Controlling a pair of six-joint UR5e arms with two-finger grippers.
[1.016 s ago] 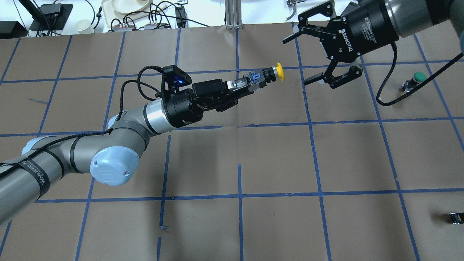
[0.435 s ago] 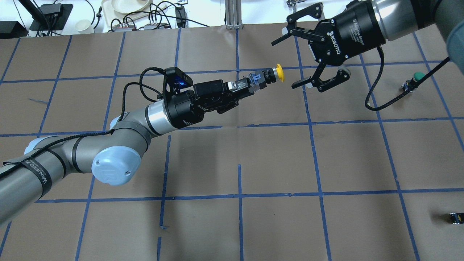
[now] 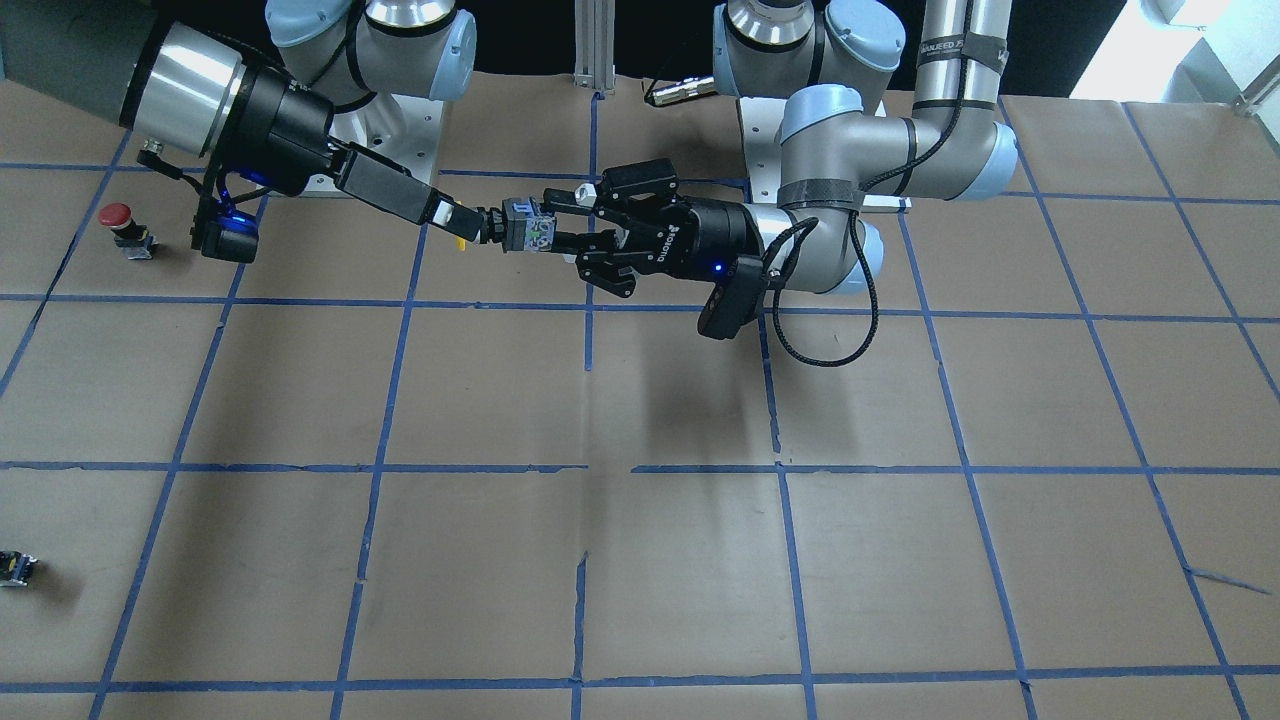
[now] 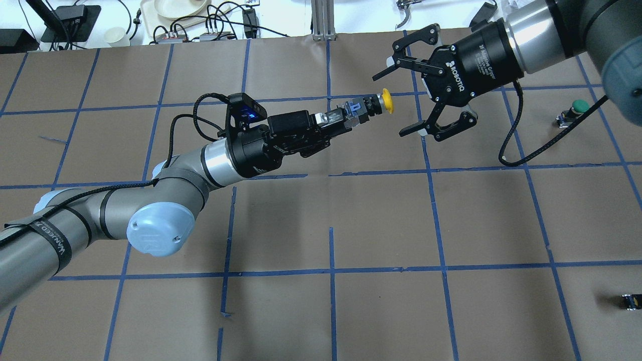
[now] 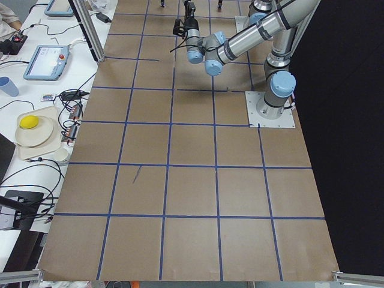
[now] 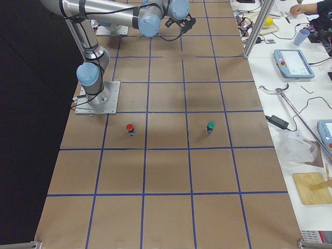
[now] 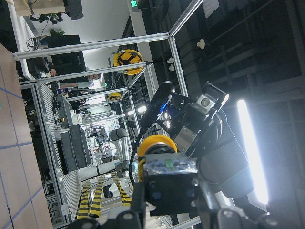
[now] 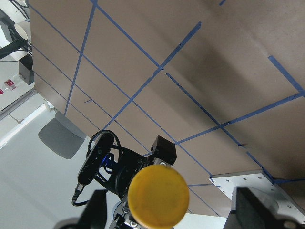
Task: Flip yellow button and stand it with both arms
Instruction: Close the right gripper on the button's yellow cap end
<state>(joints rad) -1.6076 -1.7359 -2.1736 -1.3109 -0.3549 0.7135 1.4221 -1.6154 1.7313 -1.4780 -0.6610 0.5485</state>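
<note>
My left gripper is covering the contact block that has to go down, so next my right gripper closes on the yellow cap before my left gripper opens.
The yellow button is held level in the air, with its cap toward my right gripper. My left gripper is shut on its grey-black contact block. My right gripper is open wide. Its fingertips stand on either side of the cap, apart from it. In the right wrist view the round yellow cap faces the camera, between the two fingers. In the left wrist view the block is in front, with the cap beyond it. In the front-facing view the right gripper meets the cap edge-on.
A green-capped button stands on the brown, blue-taped table at the far right. A red-capped button stands near the right arm's base. Cables and dishes lie beyond the far edge.
My right gripper has moved left toward the yellow cap and stayed open, so its fingertips are now level with the cap. The left arm and the button have held still.
</note>
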